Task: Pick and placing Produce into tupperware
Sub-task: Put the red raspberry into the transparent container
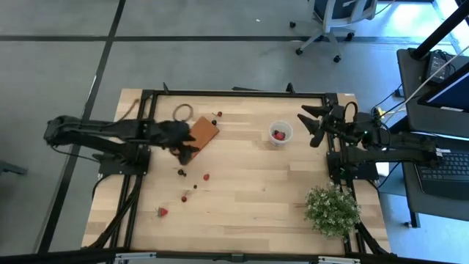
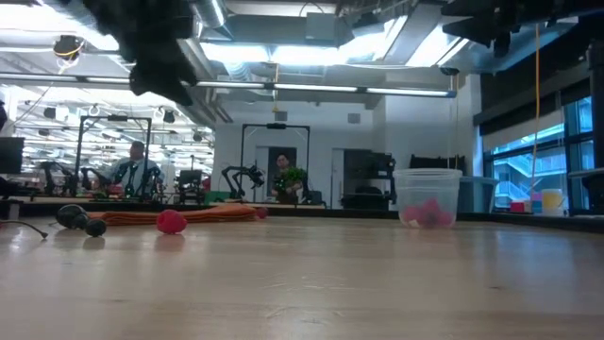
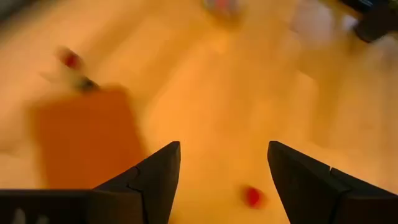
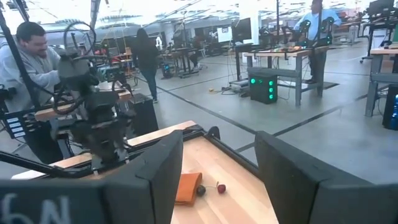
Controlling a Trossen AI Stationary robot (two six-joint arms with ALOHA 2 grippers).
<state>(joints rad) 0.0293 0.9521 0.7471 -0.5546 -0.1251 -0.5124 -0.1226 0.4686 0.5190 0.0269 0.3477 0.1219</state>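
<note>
The red berry is clear of the orange-brown folded cloth, so my left gripper should keep bringing its open fingers down to the berry until they are on both sides of it.
The tupperware is a small translucent cup standing on the table right of the middle, with red berries in it. Loose berries lie on the left half of the table: a red one, a dark one, a strawberry and a pair by the far edge. My left gripper hovers open and empty above the table at the orange-brown folded cloth's near corner, with a red berry below its fingers. My right gripper is open and empty, just right of the cup.
The flat orange-brown folded cloth lies at the left gripper. A cable loop on my left arm shows near the far left. A bushy green plant stands at the near right corner. People stand in the room beyond the table.
</note>
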